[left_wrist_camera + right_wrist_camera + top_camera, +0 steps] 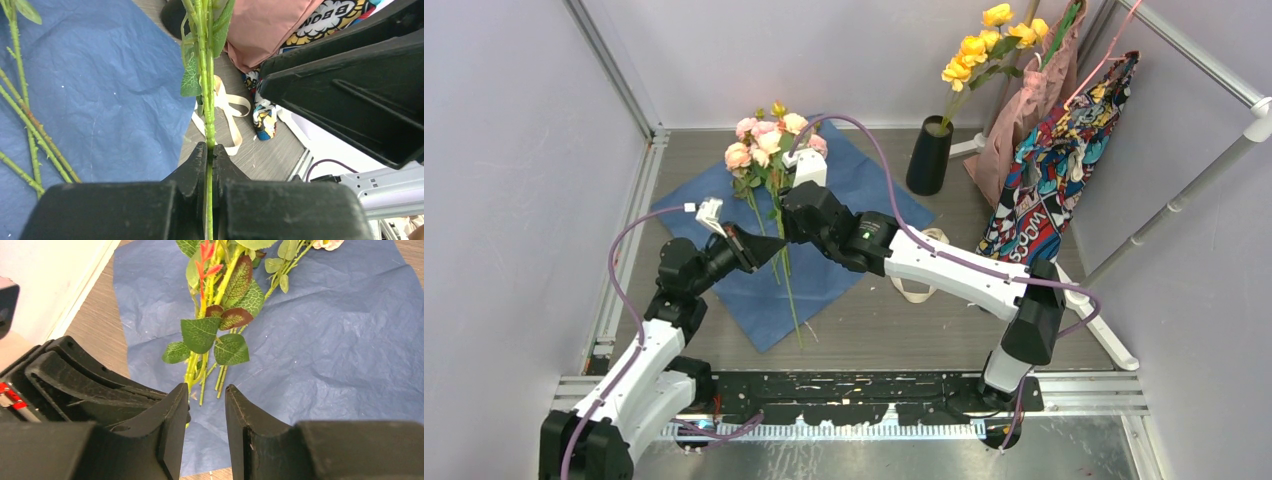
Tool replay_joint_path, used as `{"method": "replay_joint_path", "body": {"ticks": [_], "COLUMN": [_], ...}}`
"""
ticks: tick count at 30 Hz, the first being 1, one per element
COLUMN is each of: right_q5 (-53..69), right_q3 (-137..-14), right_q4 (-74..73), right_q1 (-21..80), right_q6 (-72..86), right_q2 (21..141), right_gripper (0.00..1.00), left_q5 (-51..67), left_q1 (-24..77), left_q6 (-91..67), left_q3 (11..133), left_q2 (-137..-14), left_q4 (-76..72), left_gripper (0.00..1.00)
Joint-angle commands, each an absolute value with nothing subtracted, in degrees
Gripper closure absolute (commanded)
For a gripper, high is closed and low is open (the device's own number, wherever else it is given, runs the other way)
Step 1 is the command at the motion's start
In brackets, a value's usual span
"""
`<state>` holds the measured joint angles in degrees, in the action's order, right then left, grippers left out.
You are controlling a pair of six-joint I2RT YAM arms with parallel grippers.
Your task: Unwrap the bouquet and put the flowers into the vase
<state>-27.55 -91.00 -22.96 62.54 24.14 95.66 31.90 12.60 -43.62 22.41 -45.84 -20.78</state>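
My right gripper should move its open fingers to either side of the green stem (188, 382), as the stem sits beside them, and close them around the stem (192, 366) below its leaves, above my left gripper.
The bouquet lies unwrapped. Its blue paper (864, 180) is spread flat on the table, and the pink flowers (764, 140) rest on it, stems pointing toward me. My left gripper (210, 149) is shut on one thin green stem (206, 75), which runs up between its fingers. Just beside it, my right gripper (206, 390) is open over the paper (325, 340). The stem ends (200, 375) lie in front of its left finger, and nothing sits between its pads. The black vase (929, 158) stands at the back right of the paper.
Yellow flowers (989, 45) fill the vase. A cream ribbon (919, 275) lies loose on the table by the right forearm. A pink bag (1034, 100) and a patterned bag (1054, 180) hang at the back right. Metal frame rails run along both sides.
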Motion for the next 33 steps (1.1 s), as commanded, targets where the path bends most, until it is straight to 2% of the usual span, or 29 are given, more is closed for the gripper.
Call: {"method": "replay_joint_path", "body": {"ticks": [1,13,33], "right_q5": [-27.6,-26.1,-24.2], "right_q3": [-93.7,-94.7,-93.2], "right_q4": [-21.1,-22.5,-21.2], "right_q1": [62.6,62.6,62.5], "right_q6": [24.3,25.5,27.4], "right_q2": [95.5,97.7,100.1], "right_gripper": [0.61,0.60,0.60], "left_q5": [30.0,23.9,22.1], "left_q1": [13.7,19.2,20.0], "left_q6": [-39.5,-32.7,-31.5], "left_q3": [22.8,23.8,25.3], "left_q2": [-44.9,-42.3,-38.5], "left_q4": [-21.1,-17.7,-13.2], "left_gripper": [1.00,1.00,1.00]}}
